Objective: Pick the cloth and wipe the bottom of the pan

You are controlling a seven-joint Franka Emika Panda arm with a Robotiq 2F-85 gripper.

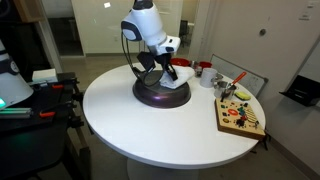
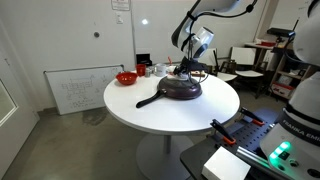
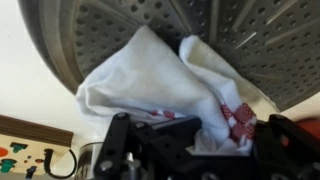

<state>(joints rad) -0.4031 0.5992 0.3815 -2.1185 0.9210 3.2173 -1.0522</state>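
Note:
I should wipe the cloth back across the middle of the pan's bottom (image 1: pixel 155 87) with my gripper, because the cloth already reaches the pan's rim (image 1: pixel 189 85) facing the wooden board.
A dark pan (image 1: pixel 152 94) lies upside down on the round white table (image 1: pixel 150 130), its handle pointing toward the camera in an exterior view (image 2: pixel 150 100). A white cloth with red checks (image 3: pixel 170 85) lies on the pan's ribbed bottom (image 3: pixel 120 30) in the wrist view. My gripper (image 3: pixel 195 140) is shut on the cloth and presses it onto the pan. In both exterior views the gripper (image 1: pixel 163 72) sits over the pan's far edge (image 2: pixel 190 72). The cloth also shows in an exterior view (image 1: pixel 172 84).
A red bowl (image 2: pixel 126 78) and a red cup (image 1: pixel 203 64) stand near the table's edge. A wooden board with coloured pieces (image 1: pixel 240 115) lies beside the pan. A whiteboard (image 2: pixel 80 90) leans on the wall. Chairs and equipment surround the table.

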